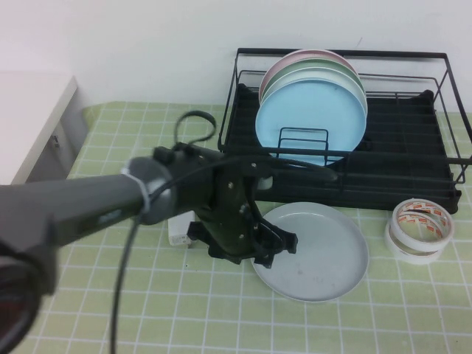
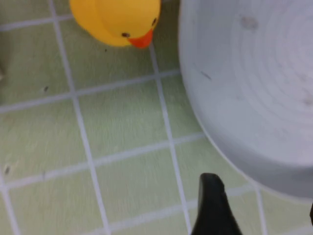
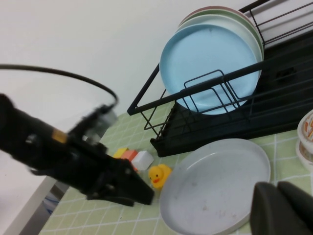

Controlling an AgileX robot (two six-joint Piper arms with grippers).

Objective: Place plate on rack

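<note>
The left gripper's open fingers face the grey plate's rim (image 1: 259, 273) and are clear of the yellow duck, so the robot should now move in until the plate's rim is between them.
The pale grey plate (image 1: 317, 254) lies flat on the green checked cloth in front of the black wire rack (image 1: 398, 181). My left gripper (image 1: 282, 243) is low at the plate's left edge, open and empty. In the left wrist view the left gripper (image 2: 261, 215) has its fingers spread just short of the plate's rim (image 2: 254, 83). My right gripper (image 3: 283, 208) is out of the high view. It hovers shut and empty near the plate (image 3: 215, 183) on its right front side. The rack (image 3: 274, 98) also shows in the right wrist view.
A light blue plate (image 1: 310, 118) stands in the rack with green and pink plates behind it. A yellow duck (image 2: 117, 19) and small blocks (image 3: 137, 157) sit left of the grey plate. Tape rolls (image 1: 420, 230) lie to its right.
</note>
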